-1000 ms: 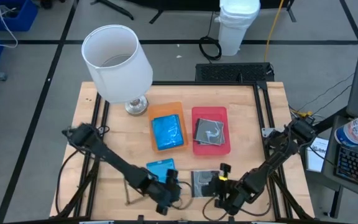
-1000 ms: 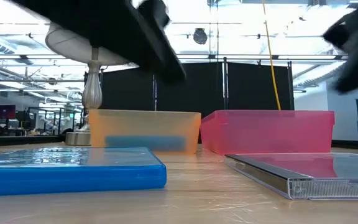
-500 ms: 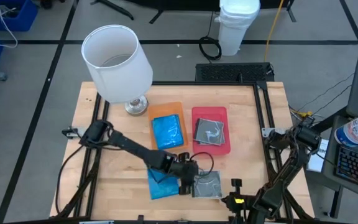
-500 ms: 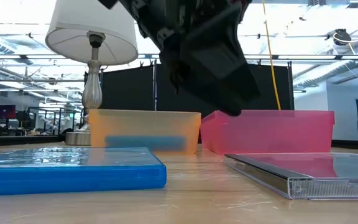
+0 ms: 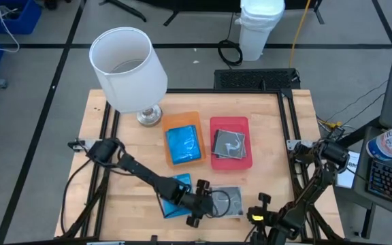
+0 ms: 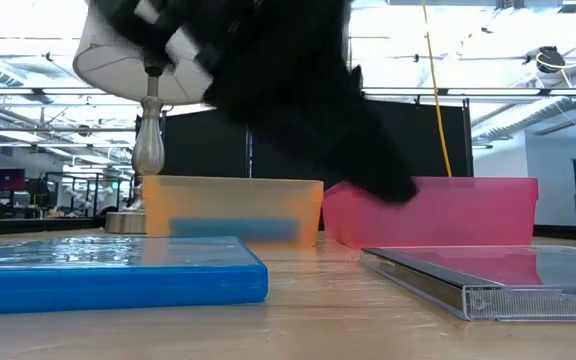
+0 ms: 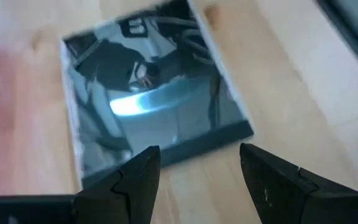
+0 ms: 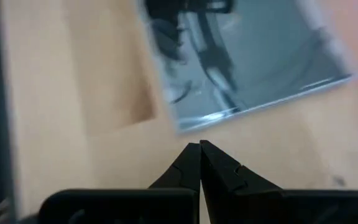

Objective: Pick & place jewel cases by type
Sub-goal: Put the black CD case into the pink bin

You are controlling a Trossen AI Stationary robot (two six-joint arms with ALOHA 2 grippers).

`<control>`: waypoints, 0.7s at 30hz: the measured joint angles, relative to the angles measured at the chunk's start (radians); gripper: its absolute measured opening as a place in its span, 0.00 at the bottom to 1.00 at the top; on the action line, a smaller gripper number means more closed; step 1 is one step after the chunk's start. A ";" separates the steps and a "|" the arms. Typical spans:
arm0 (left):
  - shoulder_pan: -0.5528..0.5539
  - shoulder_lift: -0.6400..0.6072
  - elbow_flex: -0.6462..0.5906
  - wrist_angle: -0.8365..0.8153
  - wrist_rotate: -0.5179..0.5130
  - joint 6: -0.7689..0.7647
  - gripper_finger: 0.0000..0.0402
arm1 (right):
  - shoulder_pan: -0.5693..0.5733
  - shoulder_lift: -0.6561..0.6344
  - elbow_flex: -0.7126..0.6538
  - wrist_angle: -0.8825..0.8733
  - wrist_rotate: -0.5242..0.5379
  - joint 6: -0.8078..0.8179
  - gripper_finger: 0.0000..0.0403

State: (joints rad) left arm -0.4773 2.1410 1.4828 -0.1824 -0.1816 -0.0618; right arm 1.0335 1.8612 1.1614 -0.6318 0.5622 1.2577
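The clear case's dark edge (image 7: 194, 150) runs across my left gripper's fingers. Next, I back away, turn the case with my right gripper and pinch the case's near side (image 7: 226, 76).
A blue jewel case (image 5: 173, 192) and a clear jewel case with a dark inside (image 5: 229, 201) lie flat on the table near its near edge, side by side. They also show in the low view as the blue case (image 6: 108, 275) and the clear case (image 6: 488, 278). My left gripper (image 5: 199, 202) hovers open between them. In its wrist view the left gripper (image 7: 197, 171) stands over an edge of the clear case (image 7: 145, 102) without touching it. My right gripper (image 8: 199, 163) is shut and waits off the clear case (image 8: 247, 56), at the near edge (image 5: 260, 216).
The orange tray (image 5: 194, 117) holds a blue case (image 5: 184, 144) and the red tray (image 5: 242, 122) a dark case (image 5: 230, 143), both mid-table. A white lamp (image 5: 129, 68) stands at the far left. Bare wood lies left of the blue case.
My left gripper swung from the near edge toward the far right, over the gap between the two cases, then eased back a little toward the near edge. My right gripper drew away from the clear case toward the near right corner. Both cases stayed flat.
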 joint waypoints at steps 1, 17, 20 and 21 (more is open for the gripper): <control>-0.006 0.003 0.000 -0.003 -0.012 0.002 0.56 | 0.000 -0.003 0.000 -0.015 0.019 0.009 0.00; -0.014 0.002 0.000 -0.045 -0.002 -0.030 0.56 | -0.158 -0.007 0.000 -0.073 0.117 -0.090 0.00; -0.036 0.002 0.000 -0.021 -0.012 -0.019 0.56 | -0.193 -0.007 0.000 -0.090 0.116 -0.122 0.00; -0.042 0.002 0.000 -0.010 -0.016 -0.027 0.56 | -0.202 -0.007 0.000 -0.101 0.113 -0.126 0.00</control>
State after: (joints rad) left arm -0.5190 2.1433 1.4826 -0.1927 -0.1980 -0.0892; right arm 0.8311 1.8538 1.1614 -0.7324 0.6754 1.1317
